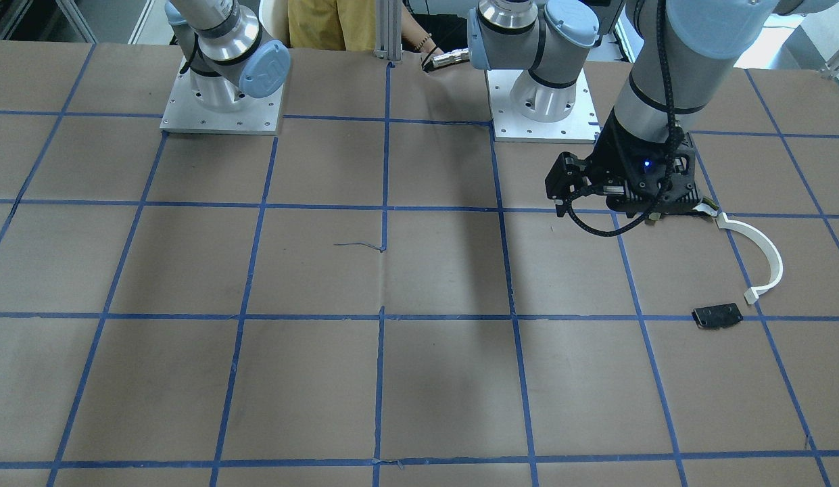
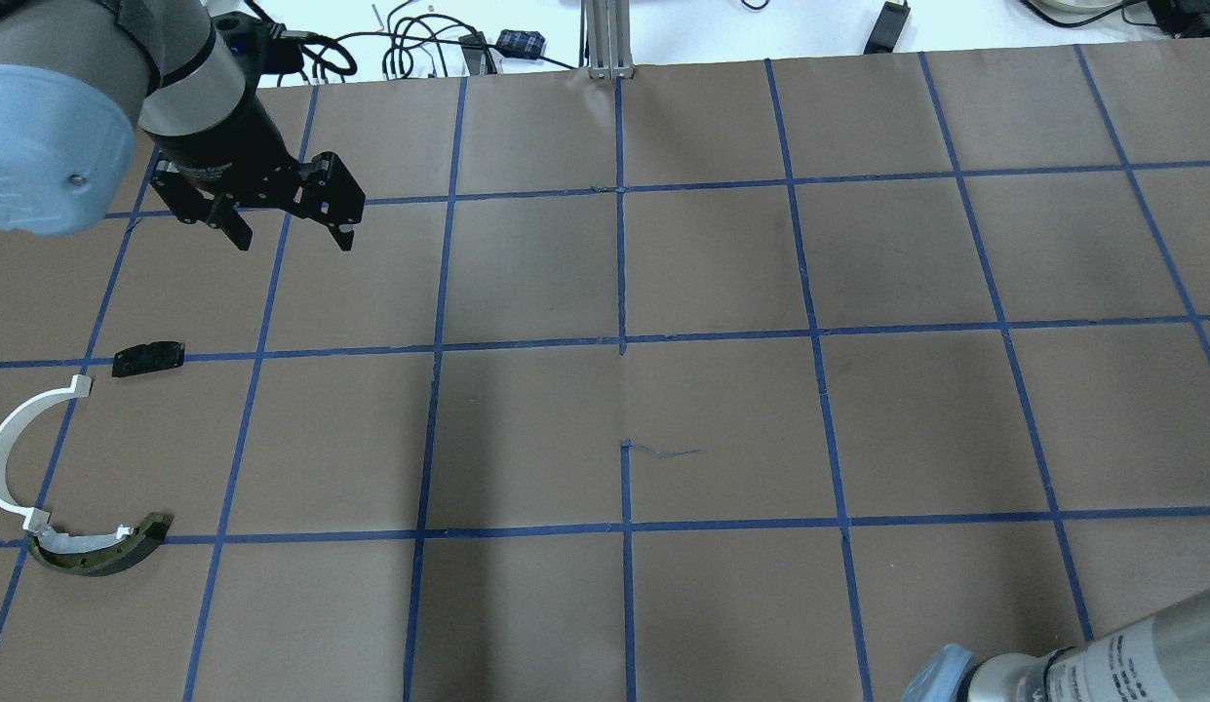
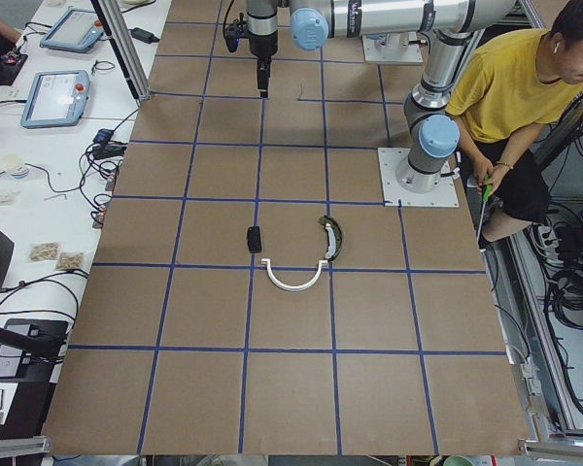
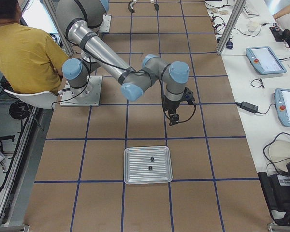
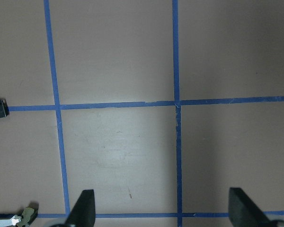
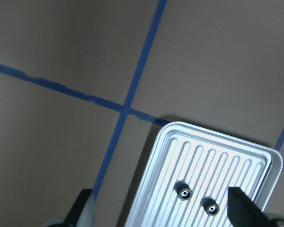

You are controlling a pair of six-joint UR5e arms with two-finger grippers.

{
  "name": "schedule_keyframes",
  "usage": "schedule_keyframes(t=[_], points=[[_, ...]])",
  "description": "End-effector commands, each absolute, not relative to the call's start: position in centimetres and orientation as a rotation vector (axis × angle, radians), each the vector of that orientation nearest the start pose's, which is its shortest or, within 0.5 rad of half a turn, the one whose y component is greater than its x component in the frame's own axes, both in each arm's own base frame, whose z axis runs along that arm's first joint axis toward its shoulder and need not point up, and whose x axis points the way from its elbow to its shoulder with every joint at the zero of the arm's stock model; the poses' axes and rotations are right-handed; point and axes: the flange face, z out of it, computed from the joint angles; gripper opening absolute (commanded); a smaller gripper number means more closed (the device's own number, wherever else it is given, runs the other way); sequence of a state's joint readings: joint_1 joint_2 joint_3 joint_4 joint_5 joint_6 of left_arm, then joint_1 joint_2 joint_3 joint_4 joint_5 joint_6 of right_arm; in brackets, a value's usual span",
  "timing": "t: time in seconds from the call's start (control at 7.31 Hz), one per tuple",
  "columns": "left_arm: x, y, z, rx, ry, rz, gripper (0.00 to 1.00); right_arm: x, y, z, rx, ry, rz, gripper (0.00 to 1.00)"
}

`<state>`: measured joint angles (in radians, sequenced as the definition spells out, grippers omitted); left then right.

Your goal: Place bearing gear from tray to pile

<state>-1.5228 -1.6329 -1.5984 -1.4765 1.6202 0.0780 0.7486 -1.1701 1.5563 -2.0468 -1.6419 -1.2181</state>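
Observation:
The nearer bearing gear stands upright with a clear gap to the other gear. I should keep lowering my right gripper until its fingers straddle that nearer gear.
Two small dark bearing gears (image 6: pixel 183 191) (image 6: pixel 210 205) lie in a ribbed silver tray (image 6: pixel 180 130), also shown in the exterior right view (image 4: pixel 130 166). My right gripper (image 6: pixel 163 210) is open and empty, above the table just short of the tray's near edge. The pile lies at the table's left end: a white curved arc strip (image 2: pixel 0 458), a flat black piece (image 2: pixel 148 358) and a dark curved metal piece (image 2: pixel 102 551). My left gripper (image 2: pixel 283 219) is open and empty, held above the table beyond the pile.
Brown paper with a blue tape grid covers the table (image 2: pixel 722 409). Both arm bases (image 1: pixel 220 101) (image 1: pixel 544 108) stand at the robot's edge. A person in a yellow shirt (image 3: pixel 520 92) sits behind the bases. Cables and tablets lie beyond the far edge (image 4: pixel 266 60).

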Motion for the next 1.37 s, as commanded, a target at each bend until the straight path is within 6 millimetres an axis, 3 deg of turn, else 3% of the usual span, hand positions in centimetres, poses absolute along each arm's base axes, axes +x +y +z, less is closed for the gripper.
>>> schedule_keyframes(t=[0.0, 0.14, 0.41, 0.68, 1.09, 1.23], points=[[-10.3, -52.3, 45.4, 0.045, 3.088, -0.014, 1.00, -45.2, -49.3, 25.2, -0.787, 3.086, 0.004, 1.00], [-10.3, -52.3, 45.3, 0.045, 3.089, -0.012, 1.00, -46.3, -48.6, 23.0, -0.796, 3.048, 0.013, 1.00], [-10.3, -52.4, 45.2, 0.045, 3.090, -0.012, 1.00, -46.7, -48.8, 20.2, -0.855, 3.008, 0.028, 1.00], [-10.3, -52.4, 45.2, 0.045, 3.090, -0.012, 1.00, -46.8, -48.7, 18.9, -0.843, 2.996, 0.061, 1.00], [-10.3, -52.4, 45.2, 0.042, 3.090, -0.012, 1.00, -47.0, -48.5, 17.7, -0.828, 2.992, 0.108, 0.84], [-10.3, -52.4, 45.2, 0.045, 3.090, -0.012, 1.00, -47.5, -47.9, 17.6, -0.834, 3.008, 0.227, 0.66]])
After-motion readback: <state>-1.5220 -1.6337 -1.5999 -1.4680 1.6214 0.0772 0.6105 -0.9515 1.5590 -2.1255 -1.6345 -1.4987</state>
